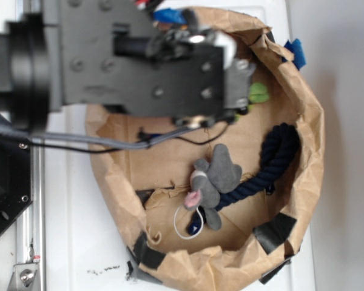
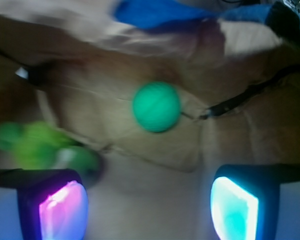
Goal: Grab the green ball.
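My gripper should descend around the green ball [image 2: 157, 107], which lies ahead of my fingers near the bag's side below the blue cloth, after moving back toward that side [image 2: 150, 45].
The green ball [image 2: 156, 107] is a smooth mint-green sphere lying on the brown paper floor of the bag, seen only in the wrist view, ahead of the jaws and between their lines. My gripper [image 2: 149, 207] is open, its two lit pads wide apart with only paper between them. In the exterior view the gripper [image 1: 239, 85] hangs over the upper part of the bag and the arm hides the ball.
A fuzzy lime-green plush toy [image 2: 37, 145] [image 1: 258, 93] lies just ahead of the left pad. A grey plush mouse [image 1: 213, 182] and a dark blue rope [image 1: 273, 160] lie lower in the crumpled paper bag [image 1: 309, 139]. Blue cloth [image 2: 155, 12] sits beyond the bag's wall.
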`<state>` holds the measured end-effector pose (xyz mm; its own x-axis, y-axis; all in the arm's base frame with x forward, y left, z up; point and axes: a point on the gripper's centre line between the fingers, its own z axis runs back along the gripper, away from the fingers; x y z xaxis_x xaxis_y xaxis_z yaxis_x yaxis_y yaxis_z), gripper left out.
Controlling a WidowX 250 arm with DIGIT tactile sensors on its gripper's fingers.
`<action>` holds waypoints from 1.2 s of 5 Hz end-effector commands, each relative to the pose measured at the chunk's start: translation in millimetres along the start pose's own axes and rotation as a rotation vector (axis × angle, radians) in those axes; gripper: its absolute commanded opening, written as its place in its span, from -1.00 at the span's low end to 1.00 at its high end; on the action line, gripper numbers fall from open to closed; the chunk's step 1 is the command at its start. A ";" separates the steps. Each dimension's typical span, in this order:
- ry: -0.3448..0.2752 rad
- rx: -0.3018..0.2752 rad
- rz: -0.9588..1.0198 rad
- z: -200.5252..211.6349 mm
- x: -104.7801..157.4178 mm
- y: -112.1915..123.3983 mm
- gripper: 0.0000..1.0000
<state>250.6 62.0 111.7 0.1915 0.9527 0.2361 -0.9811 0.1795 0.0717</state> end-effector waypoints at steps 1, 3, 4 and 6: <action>0.026 -0.039 0.108 24.9 17.8 -9.7 1.00; -0.072 0.002 0.109 -16.4 24.9 4.9 1.00; -0.100 0.005 0.114 -25.0 35.3 9.1 1.00; -0.117 -0.017 0.172 -23.0 56.4 21.1 1.00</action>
<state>254.2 111.8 80.3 0.0638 0.9412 0.3317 -0.9970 0.0452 0.0635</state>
